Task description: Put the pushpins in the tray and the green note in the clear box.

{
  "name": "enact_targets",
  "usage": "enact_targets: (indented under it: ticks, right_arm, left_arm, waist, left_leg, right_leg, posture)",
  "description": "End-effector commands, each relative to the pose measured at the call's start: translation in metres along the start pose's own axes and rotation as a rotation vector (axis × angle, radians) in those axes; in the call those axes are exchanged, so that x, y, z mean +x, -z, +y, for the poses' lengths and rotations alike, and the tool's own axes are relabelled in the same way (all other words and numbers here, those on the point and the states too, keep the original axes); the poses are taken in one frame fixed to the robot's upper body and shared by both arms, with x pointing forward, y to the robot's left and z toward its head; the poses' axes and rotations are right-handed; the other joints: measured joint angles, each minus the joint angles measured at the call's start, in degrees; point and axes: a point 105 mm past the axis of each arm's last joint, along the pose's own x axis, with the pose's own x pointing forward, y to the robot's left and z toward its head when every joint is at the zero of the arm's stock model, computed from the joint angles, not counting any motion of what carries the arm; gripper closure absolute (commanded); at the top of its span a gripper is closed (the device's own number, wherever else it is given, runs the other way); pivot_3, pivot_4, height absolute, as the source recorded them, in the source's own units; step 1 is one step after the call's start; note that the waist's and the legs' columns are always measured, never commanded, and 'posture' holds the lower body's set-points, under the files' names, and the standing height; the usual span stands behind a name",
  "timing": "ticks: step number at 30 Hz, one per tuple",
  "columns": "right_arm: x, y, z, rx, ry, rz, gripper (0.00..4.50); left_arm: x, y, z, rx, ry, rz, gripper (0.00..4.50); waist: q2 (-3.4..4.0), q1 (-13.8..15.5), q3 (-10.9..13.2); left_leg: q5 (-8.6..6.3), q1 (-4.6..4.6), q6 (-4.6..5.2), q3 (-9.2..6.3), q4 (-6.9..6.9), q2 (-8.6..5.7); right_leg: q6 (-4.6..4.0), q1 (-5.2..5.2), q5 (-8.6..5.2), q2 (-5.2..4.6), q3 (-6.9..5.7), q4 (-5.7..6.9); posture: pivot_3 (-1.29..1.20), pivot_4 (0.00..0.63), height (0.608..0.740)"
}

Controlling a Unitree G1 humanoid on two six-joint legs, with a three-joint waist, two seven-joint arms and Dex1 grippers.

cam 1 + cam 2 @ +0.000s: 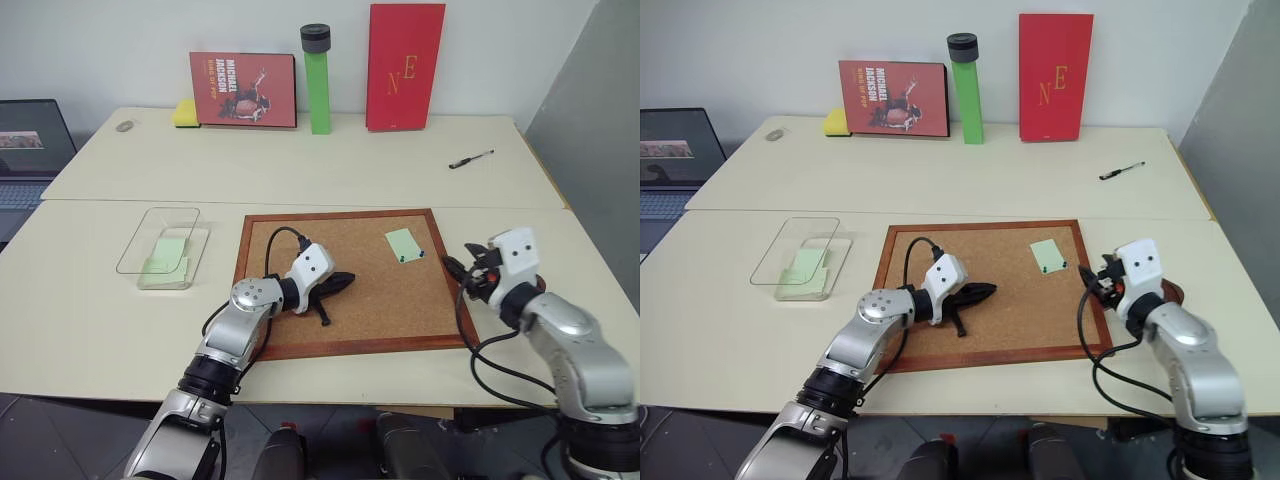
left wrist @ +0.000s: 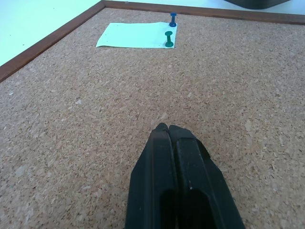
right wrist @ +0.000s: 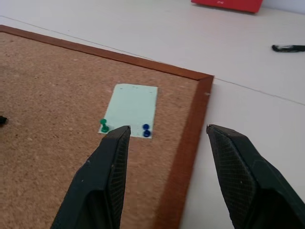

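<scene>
The pale green note's near edge will tilt up off the cork when I pull the green pushpin, because that pushpin is stuck through the note along its near edge.
The pale green note [image 3: 133, 109] lies flat near the far right corner of the corkboard [image 1: 380, 300]. Two pushpins stand in its near edge, a green one [image 3: 104, 127] and a blue one [image 3: 146, 130]. My right gripper [image 3: 167, 131] is open just short of that edge, its fingers straddling the board's right frame. A sliver of the reddish-brown tray [image 1: 1174, 292] shows behind the right wrist. My left gripper [image 2: 167, 129] is shut and empty, resting on the middle of the cork. The clear box [image 1: 190, 262] sits left of the board with a pale green sheet inside.
The box is open, with no lid. At the table's back stand a record sleeve [image 1: 243, 89], a green cylinder [image 1: 318, 80], a red book [image 1: 405, 65] and a yellow sponge [image 1: 185, 113]. A pen [image 1: 470, 159] lies far right; a laptop [image 1: 30, 150] far left.
</scene>
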Motion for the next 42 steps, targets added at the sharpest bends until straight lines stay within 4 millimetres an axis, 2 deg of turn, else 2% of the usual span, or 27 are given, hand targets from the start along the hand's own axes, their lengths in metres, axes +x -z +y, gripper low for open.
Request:
enact_targets:
  ticks: [1, 8, 16, 18, 19, 29, 35, 42]
  right_arm:
    - [0.016, -0.001, 0.004, -0.006, 0.063, -0.080, 1.80]
    - [0.038, 0.011, 0.015, 0.001, 0.045, -0.086, 1.80]
    - [0.048, 0.011, 0.009, -0.008, 0.063, -0.096, 1.80]
    - [0.048, 0.012, 0.007, -0.010, 0.069, -0.093, 2.16]
    - [0.049, 0.013, 0.007, -0.011, 0.072, -0.089, 2.20]
    - [0.049, 0.017, 0.005, -0.010, 0.076, -0.057, 4.33]
    - [0.049, 0.013, 0.008, -0.007, 0.069, -0.067, 4.42]
    - [0.047, -0.009, 0.015, 0.001, 0.045, -0.150, 4.42]
  left_arm:
    - [0.001, 0.012, -0.006, -0.012, 0.025, 0.045, 4.50]
    - [0.002, 0.011, -0.006, -0.006, 0.033, 0.046, 4.50]
    - [0.002, 0.010, -0.006, -0.006, 0.030, 0.046, 4.50]
    - [0.001, 0.011, -0.006, -0.007, 0.029, 0.046, 4.50]
    - [0.001, 0.011, -0.007, -0.007, 0.029, 0.046, 4.50]
    - [0.001, 0.011, -0.006, -0.006, 0.024, 0.048, 4.50]
    - [0.001, 0.012, -0.007, -0.004, 0.025, 0.050, 4.50]
    - [0.001, 0.013, -0.007, -0.002, 0.022, 0.055, 4.50]
  waist:
    - [0.00, 0.02, 0.00]
    - [0.01, 0.07, 0.00]
    - [0.01, 0.17, 0.00]
    - [0.01, 0.18, 0.00]
    - [0.01, 0.18, -0.01]
    - [0.01, 0.18, -0.01]
    - [0.01, 0.18, -0.01]
    - [0.01, 0.18, -0.01]
  left_leg:
    - [0.00, 0.01, 0.00, 0.00, -0.01, 0.01]
    - [0.00, 0.00, 0.00, 0.01, -0.02, 0.00]
    - [0.00, 0.00, 0.00, 0.00, -0.03, 0.01]
    - [0.00, 0.00, 0.00, 0.00, -0.03, 0.01]
    - [0.00, 0.00, 0.00, 0.00, -0.03, 0.01]
    - [0.00, 0.00, 0.00, -0.01, -0.02, 0.01]
    - [0.00, 0.00, 0.00, -0.01, -0.03, 0.01]
    - [0.00, 0.00, 0.00, -0.01, -0.03, 0.01]
  right_leg:
    - [0.00, 0.00, 0.00, 0.01, -0.01, 0.01]
    - [0.00, -0.01, 0.00, 0.00, 0.00, 0.01]
    - [0.00, -0.01, 0.00, 0.00, -0.01, 0.01]
    - [0.00, -0.01, 0.00, 0.00, -0.01, 0.01]
    - [0.00, -0.01, 0.00, 0.00, -0.01, 0.01]
    - [0.00, -0.01, 0.01, 0.00, -0.01, 0.01]
    - [0.00, 0.00, 0.01, 0.00, -0.01, 0.01]
    - [0.00, -0.01, 0.01, 0.00, -0.01, 0.02]
  posture:
    - [0.00, 0.150, 0.740]
    - [0.00, 0.150, 0.740]
    - [0.00, 0.150, 0.740]
    - [0.00, 0.150, 0.740]
    - [0.00, 0.150, 0.740]
    - [0.00, 0.150, 0.740]
    - [0.00, 0.150, 0.740]
    - [0.00, 0.150, 0.740]
